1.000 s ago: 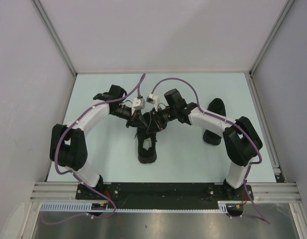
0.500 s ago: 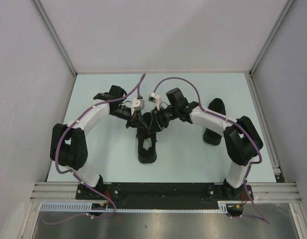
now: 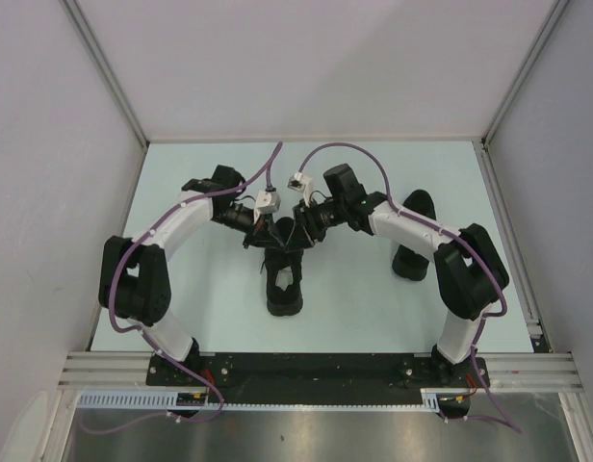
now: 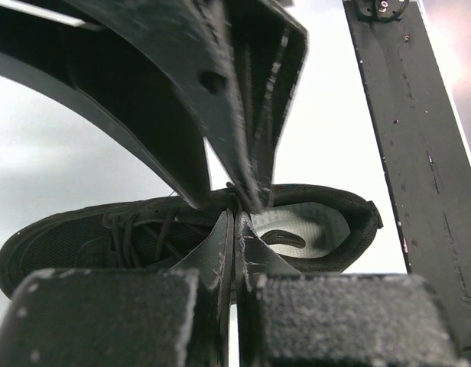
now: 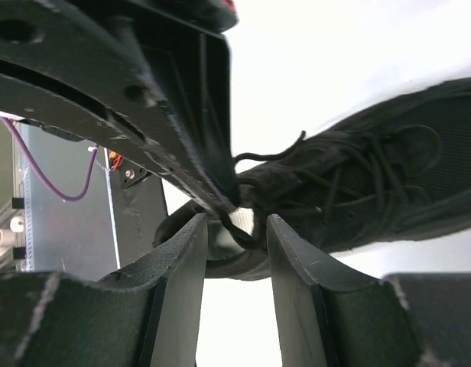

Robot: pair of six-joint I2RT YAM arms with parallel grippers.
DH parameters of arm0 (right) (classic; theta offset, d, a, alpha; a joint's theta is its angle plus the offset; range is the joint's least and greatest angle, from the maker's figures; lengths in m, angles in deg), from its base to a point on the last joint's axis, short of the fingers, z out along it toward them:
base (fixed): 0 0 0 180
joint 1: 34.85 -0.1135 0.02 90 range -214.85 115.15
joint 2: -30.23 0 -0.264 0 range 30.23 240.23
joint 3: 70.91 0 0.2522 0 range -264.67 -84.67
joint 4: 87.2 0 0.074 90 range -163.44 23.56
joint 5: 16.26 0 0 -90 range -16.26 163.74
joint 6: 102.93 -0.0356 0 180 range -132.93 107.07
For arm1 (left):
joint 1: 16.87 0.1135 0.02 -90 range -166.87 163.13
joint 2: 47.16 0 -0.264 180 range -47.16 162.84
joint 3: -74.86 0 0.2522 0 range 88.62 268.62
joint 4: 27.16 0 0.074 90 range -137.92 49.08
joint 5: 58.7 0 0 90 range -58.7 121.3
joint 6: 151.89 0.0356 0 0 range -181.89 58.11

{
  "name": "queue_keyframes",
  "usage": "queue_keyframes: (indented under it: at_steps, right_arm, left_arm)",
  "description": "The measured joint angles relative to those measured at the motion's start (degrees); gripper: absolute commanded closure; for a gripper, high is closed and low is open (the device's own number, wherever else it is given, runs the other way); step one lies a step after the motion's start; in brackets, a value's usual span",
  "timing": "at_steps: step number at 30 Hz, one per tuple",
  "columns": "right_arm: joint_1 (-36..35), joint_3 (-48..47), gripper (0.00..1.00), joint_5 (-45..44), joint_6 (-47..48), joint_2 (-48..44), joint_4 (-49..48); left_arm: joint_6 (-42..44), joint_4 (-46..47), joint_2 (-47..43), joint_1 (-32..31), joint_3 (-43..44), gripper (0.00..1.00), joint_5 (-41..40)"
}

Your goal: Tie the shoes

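The lace loop (image 5: 239,235) sags between my right gripper's fingers and only my left gripper holds it, so my right gripper should pinch it (image 5: 251,242) before my left gripper opens and regrips.
A black low-top shoe (image 3: 284,286) lies mid-table with its heel toward the arm bases; its laces and pale grey insole (image 4: 312,225) show in the left wrist view. Both grippers meet over its tongue. My left gripper (image 4: 237,212) is shut, pinching a black lace (image 5: 245,235) at its tips. That lace sags as a loop between the fingers of my right gripper (image 5: 237,222), which stands open and grips nothing. From above, the left gripper (image 3: 275,234) and right gripper (image 3: 298,231) almost touch.
A second black shoe (image 3: 415,206) lies at the right, partly hidden behind the right arm. Purple cables (image 3: 349,152) arch over both wrists. The black base rail (image 3: 316,371) runs along the near edge, and enclosure walls stand on three sides.
My right gripper has opened off the lace and shifted slightly toward the far side. The left gripper stays shut in the same place, and the shoe has not moved.
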Motion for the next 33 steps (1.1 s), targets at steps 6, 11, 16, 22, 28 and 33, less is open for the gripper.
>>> queue_keyframes:
  at_steps: [6, 11, 16, 22, 28, 33]
  right_arm:
    - [-0.63, -0.04, 0.78, 0.37, 0.50, 0.00, -0.17]
    - [-0.76, -0.07, 1.00, 0.96, 1.09, 0.00, -0.20]
    - [-0.92, -0.04, 1.00, 1.01, 1.44, 0.02, 0.26]
    - [-0.76, -0.04, 1.00, -0.11, 1.53, 0.02, 0.26]
    - [-0.70, -0.04, 1.00, -0.13, 1.38, 0.02, 0.22]
    - [-0.74, -0.07, 1.00, -0.11, 1.38, 0.02, 0.22]
  left_arm:
    - [0.50, -0.63, 0.46, 0.00, 0.90, 1.00, 0.11]
    - [1.90, -1.07, 0.63, 0.11, 1.11, 0.93, -0.09]
    - [3.32, -1.88, 0.74, 0.26, 1.14, 0.77, -0.09]
    - [1.75, -1.46, 0.74, 2.36, 0.98, 0.71, 0.09]
    - [-3.10, 3.39, 0.66, 2.97, -1.03, 0.71, 0.13]
    - [-6.82, 7.15, 0.63, 2.80, -1.86, 0.72, 0.26]
